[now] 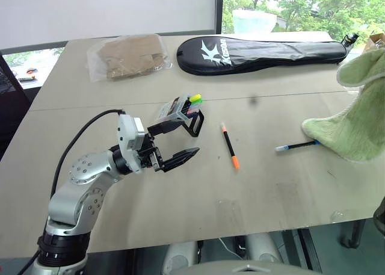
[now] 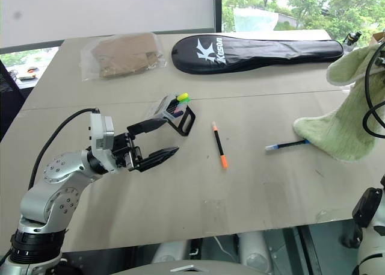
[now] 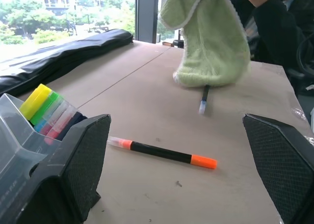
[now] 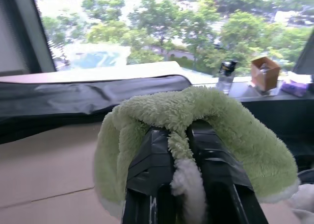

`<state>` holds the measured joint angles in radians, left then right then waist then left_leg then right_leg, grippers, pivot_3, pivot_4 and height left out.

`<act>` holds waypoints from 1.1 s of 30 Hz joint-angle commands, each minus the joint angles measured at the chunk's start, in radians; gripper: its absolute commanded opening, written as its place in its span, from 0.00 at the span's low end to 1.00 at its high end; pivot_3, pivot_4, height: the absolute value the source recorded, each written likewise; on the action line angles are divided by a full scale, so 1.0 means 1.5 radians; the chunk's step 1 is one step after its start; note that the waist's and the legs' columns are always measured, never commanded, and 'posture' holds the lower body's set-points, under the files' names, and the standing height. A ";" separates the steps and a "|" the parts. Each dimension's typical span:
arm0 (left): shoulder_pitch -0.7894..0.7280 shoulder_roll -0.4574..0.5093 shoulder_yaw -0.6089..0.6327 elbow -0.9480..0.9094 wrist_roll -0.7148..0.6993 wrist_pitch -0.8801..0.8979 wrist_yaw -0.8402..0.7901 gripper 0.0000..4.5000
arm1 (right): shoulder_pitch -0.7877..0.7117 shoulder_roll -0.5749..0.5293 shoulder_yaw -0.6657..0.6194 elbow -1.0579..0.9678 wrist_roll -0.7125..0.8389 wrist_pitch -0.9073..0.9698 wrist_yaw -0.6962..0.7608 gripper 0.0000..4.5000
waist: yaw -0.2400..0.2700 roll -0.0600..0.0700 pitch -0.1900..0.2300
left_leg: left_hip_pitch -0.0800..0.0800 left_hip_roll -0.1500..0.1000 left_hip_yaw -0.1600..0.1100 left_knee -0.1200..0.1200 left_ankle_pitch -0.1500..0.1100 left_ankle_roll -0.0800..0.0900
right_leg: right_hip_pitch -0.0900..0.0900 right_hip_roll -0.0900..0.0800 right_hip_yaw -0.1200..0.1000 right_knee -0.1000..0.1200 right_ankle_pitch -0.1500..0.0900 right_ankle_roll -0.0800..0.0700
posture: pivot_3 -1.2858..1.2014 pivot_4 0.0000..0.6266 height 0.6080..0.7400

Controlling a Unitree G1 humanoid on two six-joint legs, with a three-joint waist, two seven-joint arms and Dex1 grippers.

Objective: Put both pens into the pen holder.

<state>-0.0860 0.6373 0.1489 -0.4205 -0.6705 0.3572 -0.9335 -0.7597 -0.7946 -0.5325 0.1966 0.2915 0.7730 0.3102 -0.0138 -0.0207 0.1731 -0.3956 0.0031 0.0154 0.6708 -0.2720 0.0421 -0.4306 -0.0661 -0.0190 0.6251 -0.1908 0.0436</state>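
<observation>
My right gripper is holding the green cloth, and the cloth covers the dark-blue pen's end (image 1: 317,142). I should put the cloth aside before I hand the pen (image 1: 298,145) to my left gripper.
The pen holder (image 1: 180,111), a clear box with a black loop frame and coloured highlighter tips, lies on the table near the middle. My left gripper (image 1: 183,138) is open just in front of it. One finger (image 3: 73,170) is close beside the holder (image 3: 29,121); contact is unclear. The black pen with orange ends (image 1: 229,145) lies to the holder's right, between the open fingers in the left wrist view (image 3: 162,153). The dark-blue pen (image 1: 296,146) lies further right, one end under a green fluffy cloth (image 1: 355,124). My right gripper (image 4: 181,150) is shut on that cloth, which hangs from it.
A long black racket bag (image 1: 258,53) lies across the far side of the table. A clear plastic bag with brown contents (image 1: 126,57) sits at the far left. A small box (image 4: 265,72) and a bottle stand on the window sill beyond the table.
</observation>
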 commanded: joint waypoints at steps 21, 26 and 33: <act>0.001 -0.011 0.008 -0.048 -0.012 0.001 0.038 1.00 | -0.128 -0.040 0.146 0.377 -0.110 -0.100 -0.058 0.01 | 0.001 0.000 0.000 | 0.000 0.001 0.003 0.000 -0.001 0.001 | -0.001 0.000 0.005 -0.001 0.001 0.001 | 0.52 0.24 1.00; -0.015 -0.009 0.000 -0.048 -0.014 0.008 0.036 1.00 | -0.117 -0.001 0.237 0.453 -0.168 -0.099 -0.029 0.01 | 0.000 0.001 0.000 | 0.000 0.001 0.003 0.000 -0.001 0.001 | -0.001 0.001 0.005 -0.001 0.001 0.001 | 0.52 0.24 1.00; -0.026 -0.005 0.009 -0.060 -0.032 0.029 0.040 1.00 | -0.042 -0.078 0.355 0.334 -0.214 -0.177 0.202 0.39 | 0.004 0.001 0.000 | 0.000 0.001 0.003 0.000 -0.001 0.001 | -0.001 0.001 0.005 -0.001 0.001 0.001 | 0.52 0.24 1.00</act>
<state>-0.1186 0.6229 0.1479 -0.4626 -0.6910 0.3932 -0.8751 -0.8329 -0.8325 -0.0102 0.8058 -0.0055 0.5594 0.5332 -0.0072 -0.0187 0.1735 -0.3957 0.0038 0.0189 0.6708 -0.2729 0.0436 -0.4327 -0.0653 -0.0116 0.6236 -0.1891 0.0460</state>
